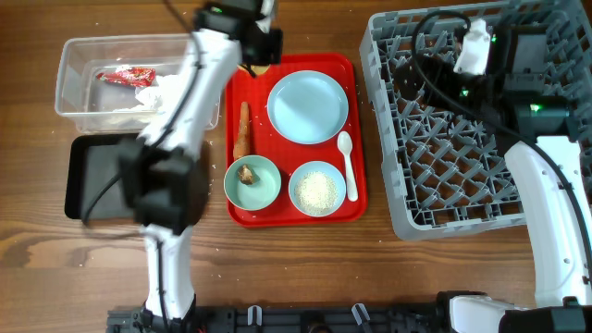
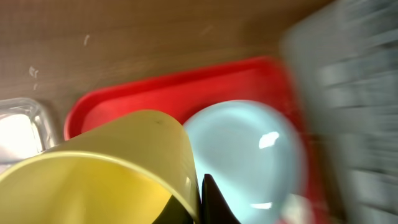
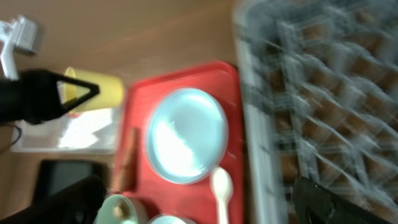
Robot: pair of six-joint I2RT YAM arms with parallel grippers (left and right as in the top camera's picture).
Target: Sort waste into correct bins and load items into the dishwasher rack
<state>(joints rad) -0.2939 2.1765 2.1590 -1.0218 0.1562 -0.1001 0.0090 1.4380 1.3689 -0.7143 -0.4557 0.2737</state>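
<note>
Next, my right gripper takes over the yellow cup (image 1: 253,68) and loads it, because the grey rack (image 1: 444,166) is on the other side of the red tray from my left gripper.
My left gripper (image 1: 259,42) (image 2: 194,208) is shut on the yellow cup (image 2: 112,168) (image 3: 96,89), held above the red tray's far left corner. The pale blue plate (image 1: 308,106) (image 2: 242,155) (image 3: 186,134), white spoon (image 1: 347,157) (image 3: 221,186), carrot piece (image 1: 242,129), a teal bowl with a brown scrap (image 1: 252,180) and a teal bowl with rice (image 1: 317,189) lie on the tray. My right gripper (image 1: 416,74) (image 3: 199,208) is open and empty above the grey rack (image 1: 462,166). The clear tub (image 1: 74,83) holds the red wrapper (image 1: 127,76) and napkin (image 1: 153,97).
The black tray (image 1: 92,176) sits in front of the clear tub, partly under my left arm. The flat red serving tray (image 1: 356,208) lies between the bins and the rack. The rack holds nothing but my right arm's cables above it.
</note>
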